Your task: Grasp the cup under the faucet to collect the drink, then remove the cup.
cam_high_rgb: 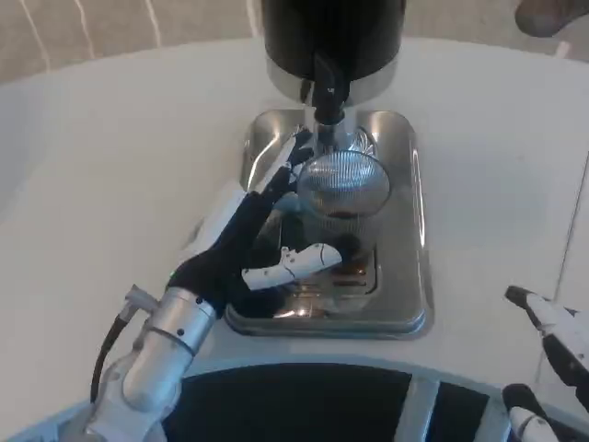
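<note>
Metal slots (359,277) show around the bottom of the cup (344,189), so I should expect a slotted grate hidden beneath the cup when I pick it up.
A ribbed clear glass cup (342,204) stands on the steel drip tray (414,276), right under the black faucet (327,87) of the dark dispenser (331,37). Brown drink shows low in the cup. My left hand (262,235) is spread at the cup's left side: the upper fingers reach past its far-left rim and the thumb lies by its near base. Whether the fingers touch the glass I cannot tell. My right hand (557,354) sits at the lower right corner, fingers apart, holding nothing.
The tray rests on a round white table (110,166). A dark panel (294,405) runs along the near edge below the tray. Bare tabletop lies to the left and right of the tray.
</note>
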